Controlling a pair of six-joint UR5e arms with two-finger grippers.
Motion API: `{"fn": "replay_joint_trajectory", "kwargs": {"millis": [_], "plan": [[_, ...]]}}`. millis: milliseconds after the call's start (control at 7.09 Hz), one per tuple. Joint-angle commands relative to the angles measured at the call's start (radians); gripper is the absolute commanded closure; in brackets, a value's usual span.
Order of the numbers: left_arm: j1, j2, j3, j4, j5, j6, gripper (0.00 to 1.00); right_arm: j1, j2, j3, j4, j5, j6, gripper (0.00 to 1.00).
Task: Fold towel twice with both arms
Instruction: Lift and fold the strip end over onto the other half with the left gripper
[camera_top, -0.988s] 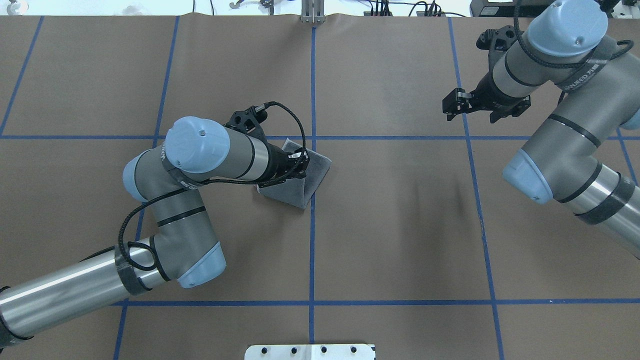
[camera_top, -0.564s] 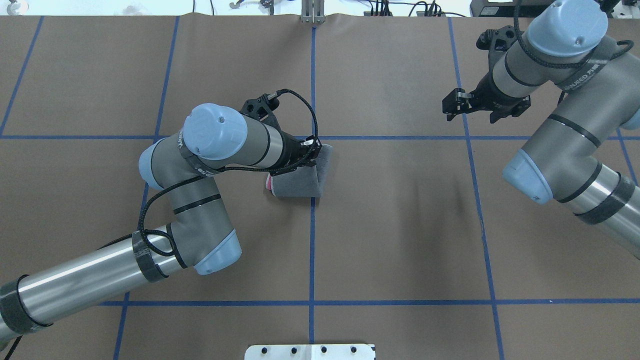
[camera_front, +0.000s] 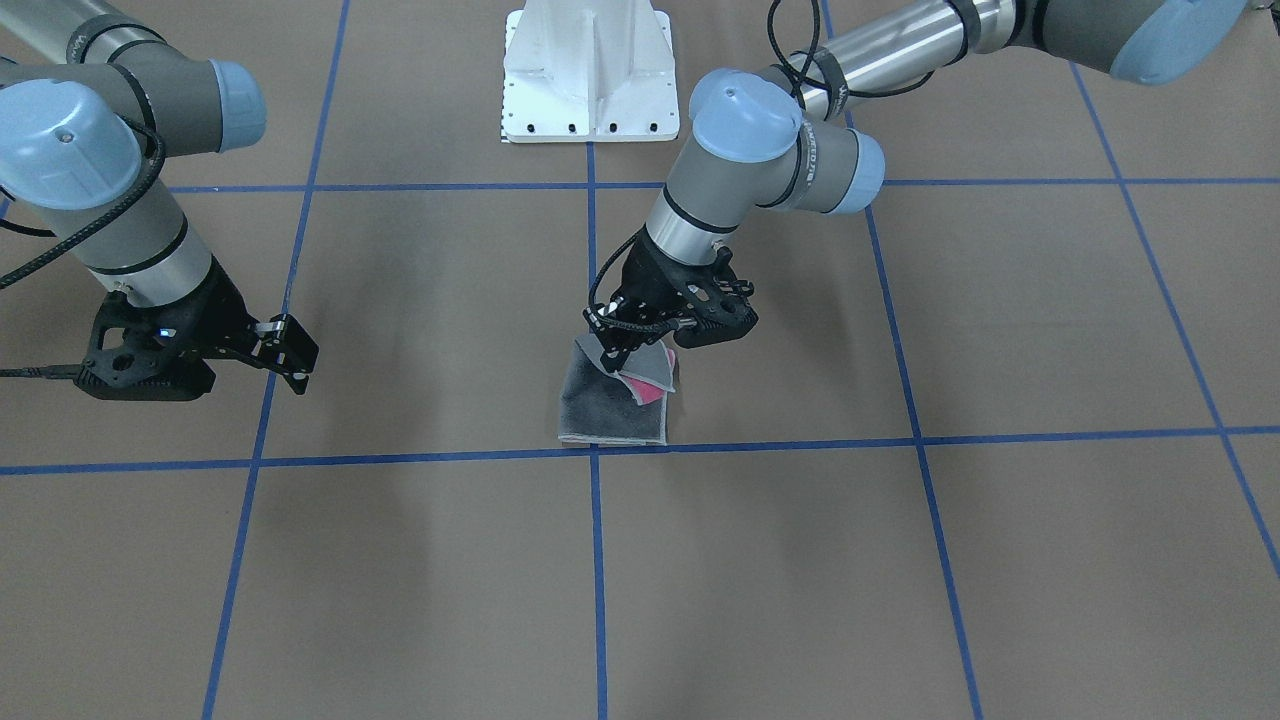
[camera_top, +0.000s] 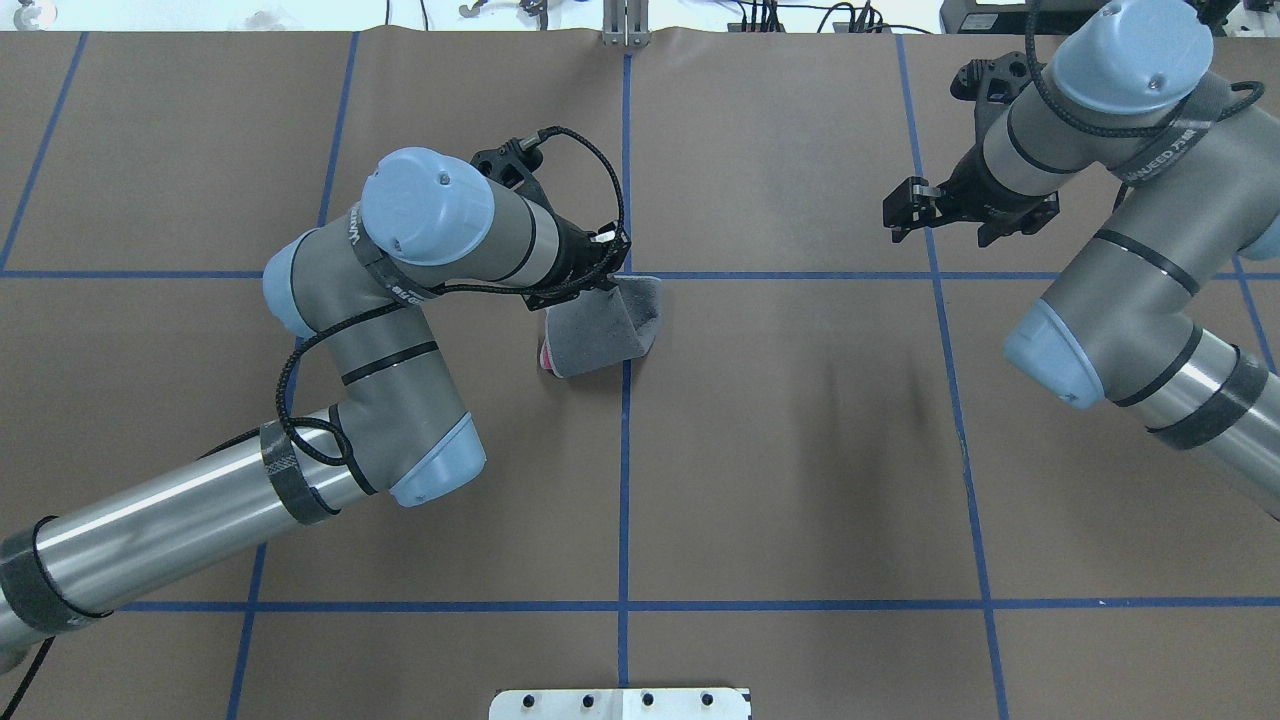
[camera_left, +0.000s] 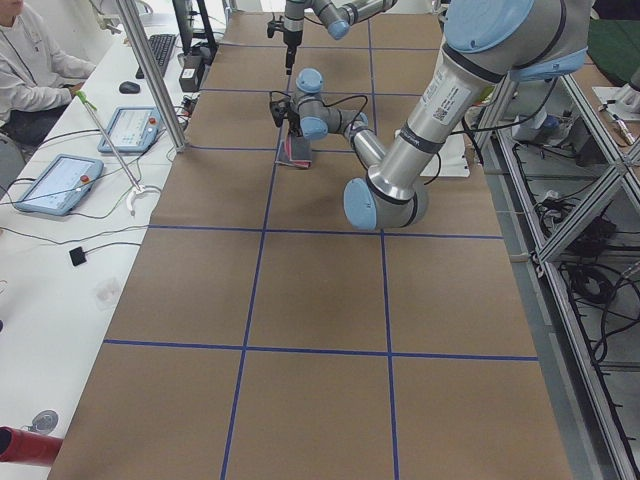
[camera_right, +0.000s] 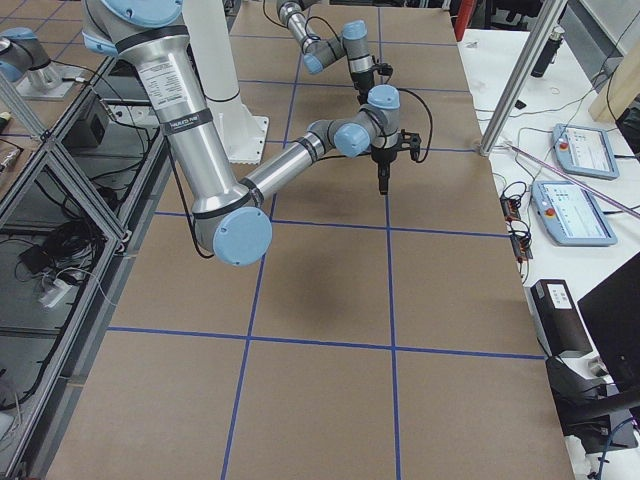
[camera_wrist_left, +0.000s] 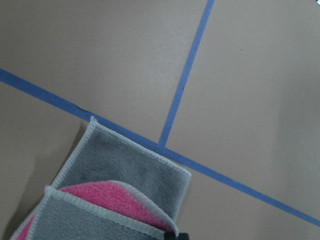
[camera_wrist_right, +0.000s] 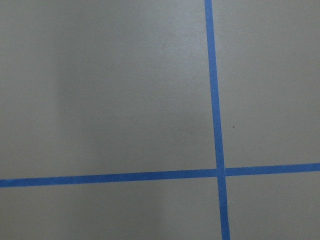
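Note:
My left gripper keeps pulling the towel's flap toward the lower layer's far corner (camera_front: 564, 436) and lets go there, because it is holding the flap's corner and that layer (camera_front: 600, 410) is lying flat.
The towel (camera_top: 598, 335) lies folded near the table's middle, by a blue tape crossing, dark grey face up with a sliver of pink at its left edge. In the front view the towel (camera_front: 612, 412) shows a raised grey flap with pink under it. My left gripper (camera_top: 612, 268) is shut on a corner of that flap and holds it just above the far edge; it also shows in the front view (camera_front: 622, 352). The left wrist view shows the grey layers and pink inside of the towel (camera_wrist_left: 125, 175). My right gripper (camera_top: 903, 215) hangs open and empty, far right of the towel.
Blue tape lines (camera_top: 624, 450) grid the brown table. The white pedestal base (camera_front: 590, 75) stands at the robot's side. An operator (camera_left: 35, 70) and tablets (camera_left: 60, 180) are beside the table's far long edge.
My left gripper has moved toward the table's far side with the towel's corner, carrying the flap over. The towel has turned from a tilted four-sided shape to a smaller folded shape. The right arm stayed still.

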Motion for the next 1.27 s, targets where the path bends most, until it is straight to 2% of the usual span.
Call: {"fn": "replay_joint_trajectory", "kwargs": {"millis": [0,141,564,705,846,988,1129], "plan": [[-0.009,-0.016,0.003,0.055,0.000,-0.003,1.00,-0.001,0.000,-0.001,0.000,-0.002,0.001,0.00],[-0.007,-0.036,0.020,0.087,0.000,-0.020,1.00,-0.001,0.002,-0.001,-0.001,-0.002,0.002,0.00],[0.003,-0.146,0.167,0.088,0.031,-0.023,1.00,-0.001,0.000,-0.006,0.000,-0.002,0.002,0.00],[0.003,-0.146,0.170,0.088,0.034,-0.023,1.00,-0.001,0.000,-0.006,0.000,-0.002,0.001,0.00],[0.011,-0.171,0.216,0.089,0.055,-0.023,1.00,-0.001,0.000,-0.006,0.000,0.000,0.001,0.00],[0.011,-0.210,0.265,0.089,0.061,-0.023,0.95,-0.001,0.000,-0.007,0.000,0.000,0.001,0.00],[0.011,-0.214,0.268,0.088,0.062,-0.019,0.53,-0.001,0.000,-0.007,0.000,0.000,-0.001,0.00]]}}
